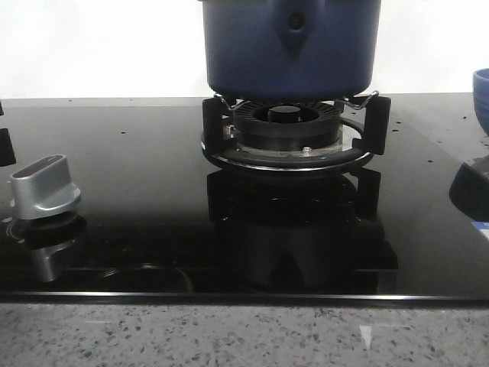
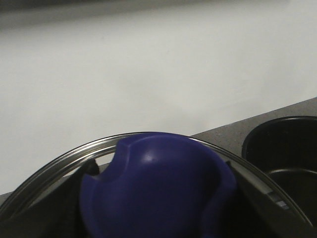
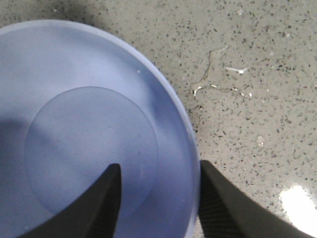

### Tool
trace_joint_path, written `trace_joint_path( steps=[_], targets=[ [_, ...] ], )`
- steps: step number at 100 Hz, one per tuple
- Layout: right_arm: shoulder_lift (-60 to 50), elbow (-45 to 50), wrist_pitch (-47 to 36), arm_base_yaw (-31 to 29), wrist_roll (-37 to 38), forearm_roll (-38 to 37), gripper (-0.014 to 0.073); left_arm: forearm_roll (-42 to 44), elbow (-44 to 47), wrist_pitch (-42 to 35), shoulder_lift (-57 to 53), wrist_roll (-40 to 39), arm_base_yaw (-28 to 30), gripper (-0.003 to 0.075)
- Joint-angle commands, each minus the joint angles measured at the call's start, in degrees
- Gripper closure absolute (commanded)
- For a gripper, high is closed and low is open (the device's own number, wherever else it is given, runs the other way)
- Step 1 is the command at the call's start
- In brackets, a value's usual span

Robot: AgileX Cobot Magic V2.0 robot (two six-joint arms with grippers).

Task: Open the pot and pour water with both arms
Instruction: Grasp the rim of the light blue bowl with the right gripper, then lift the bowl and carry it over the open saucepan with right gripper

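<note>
I should expect water to slide away from my right gripper as I tilt the light-blue bowl (image 1: 482, 101), because a sharp-edged circle (image 3: 91, 151) shows inside it.
The dark navy pot (image 1: 290, 46) stands on the gas burner (image 1: 286, 126) at the back centre; its top is cut off by the frame. In the left wrist view my left gripper (image 2: 158, 223) is shut on the blue knob (image 2: 158, 188) of a steel-rimmed lid (image 2: 64, 161), held in the air to one side of the pot's dark open mouth (image 2: 285, 163). The fingers are mostly hidden by the knob. My right gripper (image 3: 159, 166) is open astride the rim of a light-blue bowl (image 3: 74, 124), one finger inside and one outside. Neither gripper shows in the front view.
The black glass hob (image 1: 137, 168) carries a silver control knob (image 1: 46, 187) at the left. The light-blue bowl (image 1: 481, 99) sits at the far right edge. A speckled grey counter (image 3: 247, 74) lies under the bowl and along the hob's front (image 1: 244, 336).
</note>
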Motion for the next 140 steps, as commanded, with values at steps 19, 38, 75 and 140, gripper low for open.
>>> trace_joint_path(
  steps=[19,38,75,140],
  targets=[
    [-0.9,-1.0,-2.6,-0.4,0.2,0.7,0.031,-2.3,-1.9,2.1,-2.0,0.0,0.1,0.0459],
    [-0.8,-1.0,-2.8,-0.4,0.2,1.0,0.0442,-2.3,-1.9,2.1,-2.0,0.0,0.1,0.0459],
    [-0.8,2.3,-3.8,-0.4,0.2,1.0,0.0594,-2.3,-1.9,2.1,-2.0,0.0,0.1,0.0459],
    [-3.8,-9.6,4.4,-0.4,-5.2,1.9,0.0643,-2.3,-1.9,2.1,-2.0,0.0,0.1,0.0459]
  ],
)
